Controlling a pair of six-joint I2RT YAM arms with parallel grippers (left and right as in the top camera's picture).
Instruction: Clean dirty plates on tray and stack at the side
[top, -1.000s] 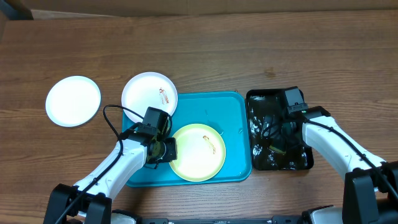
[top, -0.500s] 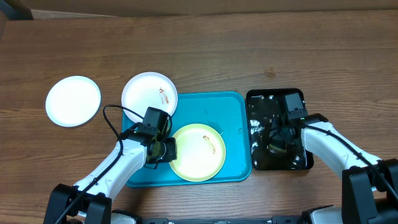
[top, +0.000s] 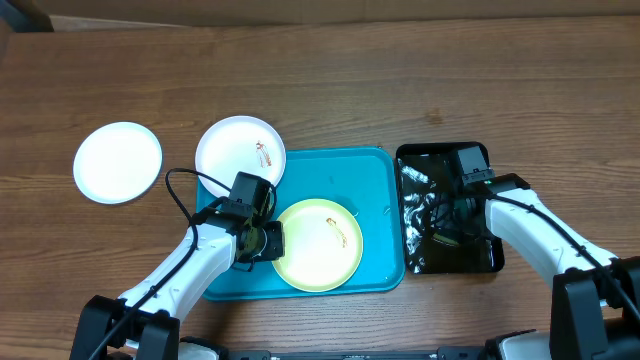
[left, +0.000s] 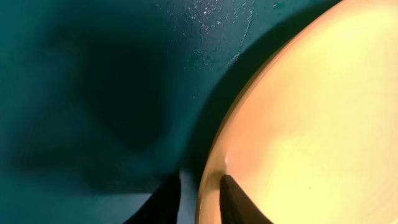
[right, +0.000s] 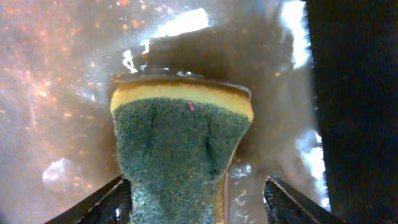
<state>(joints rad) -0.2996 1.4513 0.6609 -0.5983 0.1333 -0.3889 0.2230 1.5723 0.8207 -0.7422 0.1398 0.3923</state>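
Next, I close my left gripper's parted fingers on the plate's rim (left: 203, 198) before my right gripper scrubs the smear, because the yellow-green plate's rim (left: 205, 182) sits loose in them.
The pale yellow-green plate (top: 317, 244) lies on the turquoise tray (top: 372, 178), with a brown smear right of its centre. My left gripper (top: 268, 242) is part open around this plate's left rim; the left wrist view shows the rim (left: 214, 155) between the two fingertips (left: 202, 200). A white plate with an orange smear (top: 240, 150) overlaps the tray's back left corner. A clean white plate (top: 118, 162) lies on the table at the left. My right gripper (top: 447, 228) is open in the black tray, its fingers (right: 199, 200) on either side of a green and yellow sponge (right: 180, 143).
The glossy black tray (top: 492, 258) stands right of the turquoise tray and holds rippling water; its dark wall (right: 354, 93) is close to my right finger. The wooden table (top: 400, 80) extends behind the trays.
My right gripper has shifted a little back and forth inside the black tray, and the water's glints have changed. The left arm and the plates have not moved.
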